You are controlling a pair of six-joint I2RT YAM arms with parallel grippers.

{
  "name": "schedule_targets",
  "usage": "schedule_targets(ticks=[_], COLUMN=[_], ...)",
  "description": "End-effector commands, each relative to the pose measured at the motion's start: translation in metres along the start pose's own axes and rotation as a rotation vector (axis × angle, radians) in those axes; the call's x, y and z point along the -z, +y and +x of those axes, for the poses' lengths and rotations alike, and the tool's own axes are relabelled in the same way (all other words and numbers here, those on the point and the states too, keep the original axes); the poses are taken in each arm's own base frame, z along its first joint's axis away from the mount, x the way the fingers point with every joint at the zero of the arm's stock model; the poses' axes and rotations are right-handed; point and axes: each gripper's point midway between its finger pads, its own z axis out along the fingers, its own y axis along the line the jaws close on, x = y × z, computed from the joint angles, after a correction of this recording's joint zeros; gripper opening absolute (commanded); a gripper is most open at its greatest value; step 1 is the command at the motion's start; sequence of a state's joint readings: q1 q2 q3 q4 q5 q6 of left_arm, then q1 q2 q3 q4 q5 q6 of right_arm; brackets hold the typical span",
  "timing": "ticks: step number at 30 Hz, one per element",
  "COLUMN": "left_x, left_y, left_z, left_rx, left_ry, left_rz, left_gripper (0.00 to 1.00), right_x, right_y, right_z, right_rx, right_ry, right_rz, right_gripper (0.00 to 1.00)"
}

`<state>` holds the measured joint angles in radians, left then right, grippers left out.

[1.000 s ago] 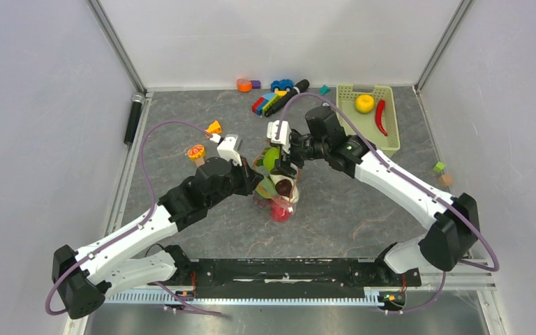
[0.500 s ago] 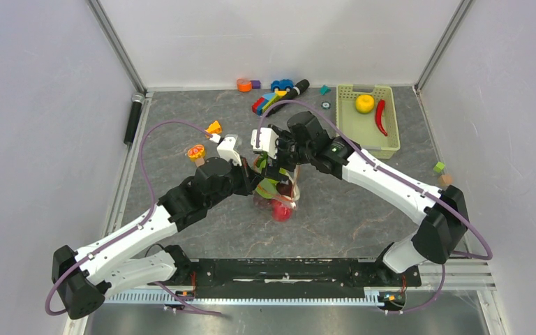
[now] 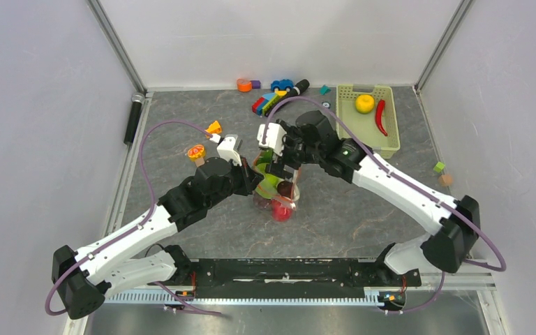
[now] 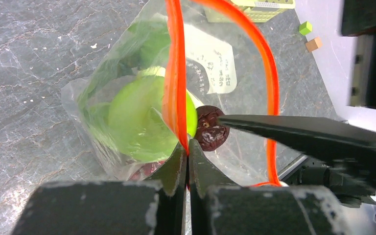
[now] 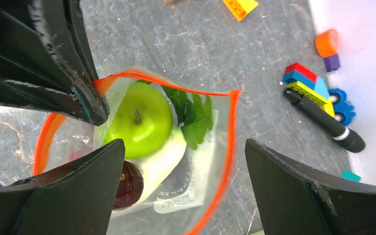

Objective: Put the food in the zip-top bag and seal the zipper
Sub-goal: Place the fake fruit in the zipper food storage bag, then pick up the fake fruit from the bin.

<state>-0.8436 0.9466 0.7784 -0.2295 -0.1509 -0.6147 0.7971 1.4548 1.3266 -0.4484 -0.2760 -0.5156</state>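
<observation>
My empty right gripper is moving to the basket, and the yellow fruit lies clear of the red chili. So the gripper should go on until its open fingers are on both sides of the fruit.
The zip-top bag stands upright mid-table with its mouth open. My left gripper is shut on the red-orange zipper at the near lip. My right gripper hangs open over the mouth, empty, its fingers straddling the far lip. Inside lie food pieces: a green apple, a white radish with green leaves, a dark red fruit and a red apple at the bottom. A yellow fruit and red chili lie in the basket.
The pale green basket sits at the back right. Toy blocks and a black marker lie along the back wall. An orange-slice toy and yellow block are left of the bag. Two small cubes sit far right.
My right gripper carried the green apple over the bag mouth and opened wide. The apple now lies inside the bag. My left gripper kept its hold on the zipper.
</observation>
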Motion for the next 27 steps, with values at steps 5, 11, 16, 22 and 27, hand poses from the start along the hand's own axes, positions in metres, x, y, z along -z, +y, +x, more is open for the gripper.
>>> schedule_targets(ticks=[5,11,16,22,27], left_x=[-0.001,-0.001,0.001,0.000,-0.001], left_y=[-0.006,-0.005,-0.002,0.000,0.001], left_z=[-0.006,-0.006,-0.008,-0.009,-0.008], left_rx=[-0.027,-0.029,-0.031,-0.038,-0.046], left_ry=[-0.024,-0.024,-0.034,-0.039,-0.034], left_rz=[0.028,0.022,0.012,0.000,-0.005], left_gripper=[0.03,0.03,0.03,0.03,0.03], right_x=[0.064,0.092,0.110,0.128,0.145], right_y=[-0.041,-0.088,-0.137,-0.195,-0.243], right_z=[-0.030,-0.004,0.036,0.109,0.171], right_rx=[-0.112,-0.259,-0.438,-0.533,-0.594], right_ry=[-0.152,-0.115,-0.089,0.067,0.219], right_rz=[0.341,0.613,0.775,1.000,1.189], right_gripper=[0.98,0.98,0.98,0.98,0.98])
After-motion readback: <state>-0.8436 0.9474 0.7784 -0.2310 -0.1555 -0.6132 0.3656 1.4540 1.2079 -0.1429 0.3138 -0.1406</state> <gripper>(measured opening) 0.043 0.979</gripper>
